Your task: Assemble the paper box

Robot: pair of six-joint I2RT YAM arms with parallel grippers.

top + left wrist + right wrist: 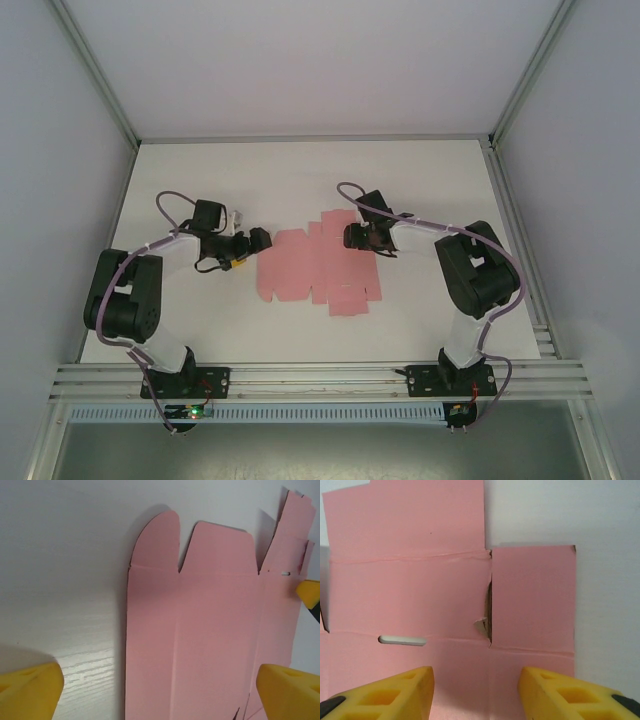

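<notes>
The pink sheet (290,266) has straight creases (175,645) between its panels, so it will bend along them and each panel will stay flat when I lift the sheet's edge.
The paper box (315,272) lies flat in the middle of the white table (200,180) as a pink die-cut sheet with flaps and tabs. My left gripper (262,240) hovers at the sheet's left edge. In the left wrist view it (160,692) is wide open, its yellow fingers straddling that edge of the sheet (200,645). My right gripper (350,236) is over the sheet's far right part. Its jaws (476,690) stand partly apart above a panel (420,595), with nothing between them. A narrow slot (402,640) and a small tear (482,625) show ahead of the fingers.
An aluminium rail (320,378) runs along the near edge, where both arm bases are bolted. Grey walls and a metal frame (120,120) enclose the table on the left, right and back. A yellow fingertip (310,592) of the other arm shows at the right edge of the left wrist view.
</notes>
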